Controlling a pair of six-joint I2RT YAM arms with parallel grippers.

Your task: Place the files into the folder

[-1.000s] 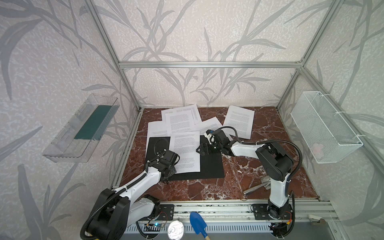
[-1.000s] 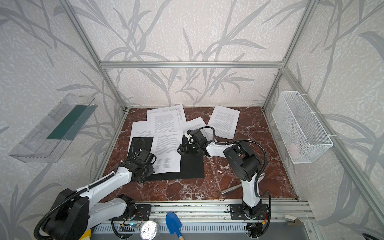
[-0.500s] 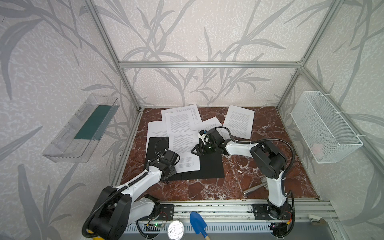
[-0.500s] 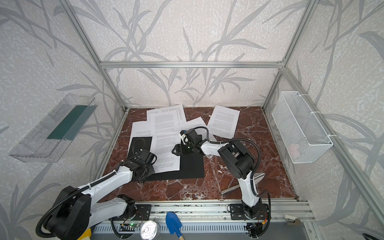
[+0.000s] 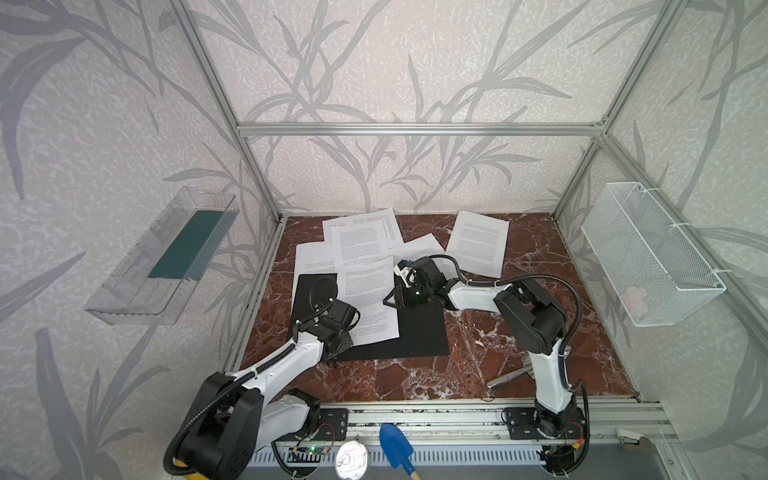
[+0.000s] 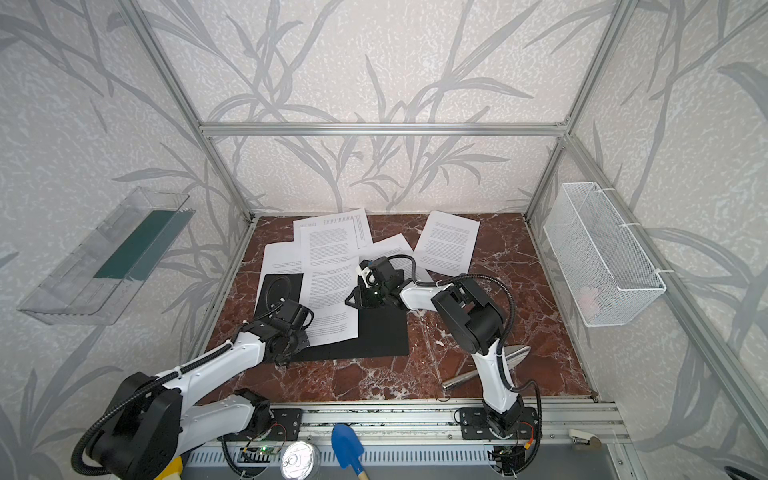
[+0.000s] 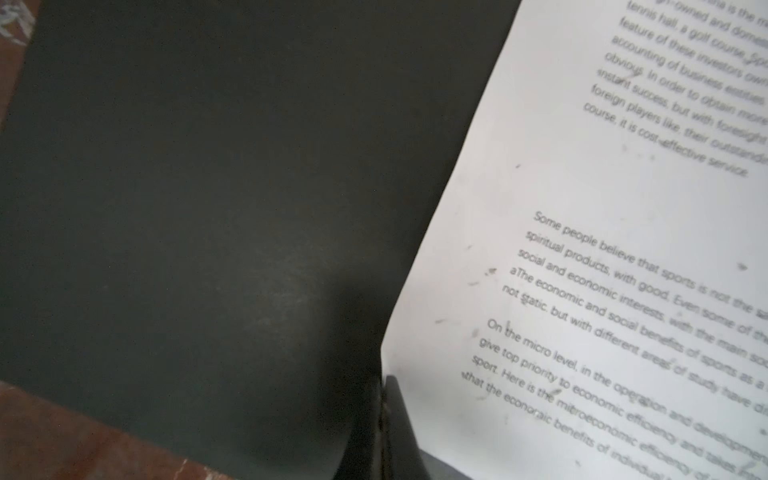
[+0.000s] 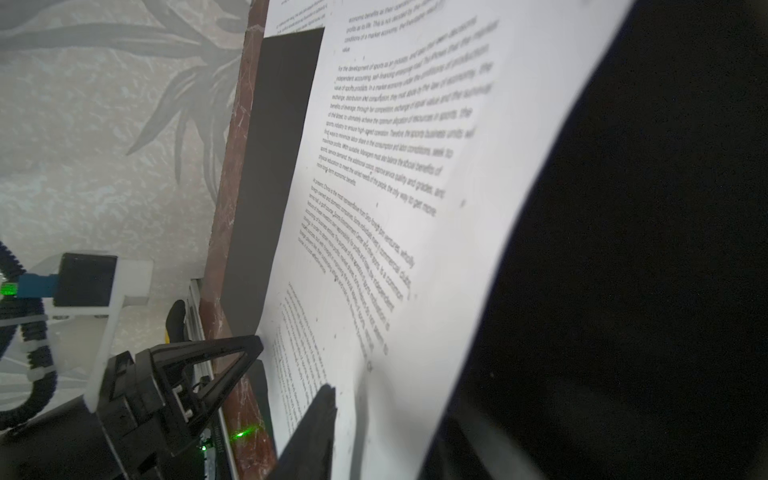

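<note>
The robot sees the sheet lying across the folder's middle [image 5: 372,308], so it should open its left gripper and back it away, and then move the sheet onto the folder's half [image 5: 424,332] beside its right gripper.
The folder [image 5: 419,332] [image 6: 382,332] lies open on the marble table, black inside up. One of the files, a printed sheet [image 5: 365,291] [image 6: 328,295] [image 7: 623,249] [image 8: 415,208], lies across it. My left gripper [image 5: 347,340] [image 6: 297,340] [image 7: 384,399] is shut on that sheet's near left edge. My right gripper [image 5: 390,298] [image 6: 351,300] [image 8: 374,415] is at the sheet's right edge, which bows up. Its jaws are narrow but apart; one finger [image 8: 320,415] hovers just above the paper, and the other is hidden beneath. Several more files [image 5: 361,241] [image 5: 478,243] lie loose behind the folder.
A white wire basket [image 5: 648,257] hangs on the right wall and a clear tray [image 5: 162,257] on the left wall. A metal tool [image 5: 511,374] lies on the table by the right arm's base. A blue trowel [image 5: 395,449] and a can [image 5: 352,459] sit on the front rail.
My right gripper has slid left over the folder to the sheet's right edge, and its jaws have narrowed from wide open. The left arm has stayed put.
</note>
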